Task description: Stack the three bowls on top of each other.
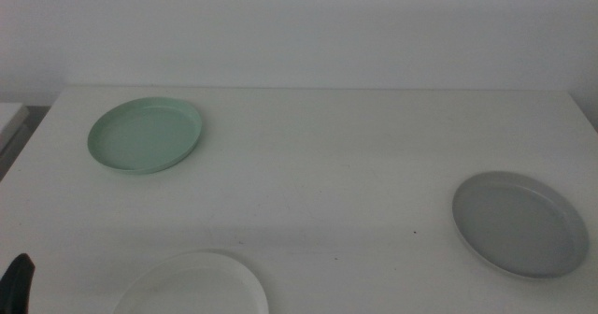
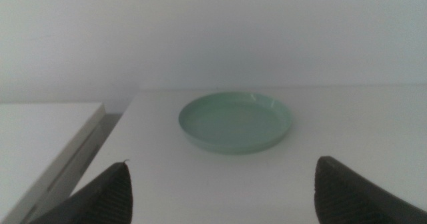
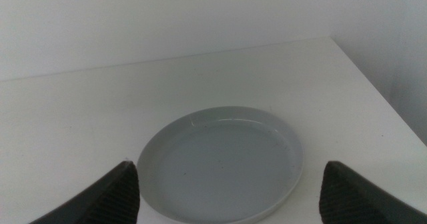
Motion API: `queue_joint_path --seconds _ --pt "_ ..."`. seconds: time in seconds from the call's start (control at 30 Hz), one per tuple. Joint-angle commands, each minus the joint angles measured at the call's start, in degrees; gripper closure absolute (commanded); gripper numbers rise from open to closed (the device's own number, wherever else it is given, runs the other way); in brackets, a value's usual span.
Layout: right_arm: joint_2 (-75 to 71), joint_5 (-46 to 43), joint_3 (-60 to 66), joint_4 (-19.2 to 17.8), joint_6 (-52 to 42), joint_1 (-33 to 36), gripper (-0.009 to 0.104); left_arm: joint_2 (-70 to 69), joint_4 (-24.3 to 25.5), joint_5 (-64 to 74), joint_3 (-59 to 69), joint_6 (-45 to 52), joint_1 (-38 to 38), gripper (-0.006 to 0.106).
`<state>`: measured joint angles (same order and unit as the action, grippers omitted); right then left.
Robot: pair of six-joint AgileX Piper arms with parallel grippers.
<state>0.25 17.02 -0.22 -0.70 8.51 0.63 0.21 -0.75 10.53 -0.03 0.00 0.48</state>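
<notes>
The white bowl [image 1: 198,291] is at the table's near edge, away from its middle. My left gripper should grab the white bowl's rim [image 1: 127,295] and move it there before stacking.
Three shallow bowls lie apart on the white table. The mint green bowl [image 1: 146,135] [image 2: 235,122] is at the far left, the grey bowl [image 1: 519,223] [image 3: 220,163] at the right, and the white bowl [image 1: 194,284] at the near edge, partly cut off. My left gripper [image 2: 223,194] is open, facing the green bowl from a distance; only a dark tip of it [image 1: 17,281] shows at the middle view's bottom left. My right gripper [image 3: 230,194] is open just short of the grey bowl, holding nothing, and is out of the middle view.
The white table [image 1: 327,164] ends at a pale wall behind. A lower white surface [image 2: 40,137] sits beside the table's left edge, with a dark gap between them.
</notes>
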Motion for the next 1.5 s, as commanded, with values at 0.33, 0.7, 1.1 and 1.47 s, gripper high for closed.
queue_joint_path --seconds 0.33,0.7,1.1,1.47 --pt "-0.25 -0.42 0.22 -0.36 -0.37 -0.34 0.002 24.52 0.34 33.57 -35.36 7.88 0.08 0.007" --pt "-0.25 -0.42 0.22 -0.36 -0.37 -0.34 0.002 46.64 -4.20 59.43 -52.67 -0.50 0.08 0.007" --pt "-0.25 -0.42 0.22 -0.36 -0.37 -0.34 0.002 63.61 -9.17 59.43 -48.11 -0.50 -3.39 0.007" --pt "-0.25 -0.42 0.22 -0.36 -0.37 -0.34 0.002 70.14 -6.84 43.38 -38.55 -4.21 -7.35 0.007"
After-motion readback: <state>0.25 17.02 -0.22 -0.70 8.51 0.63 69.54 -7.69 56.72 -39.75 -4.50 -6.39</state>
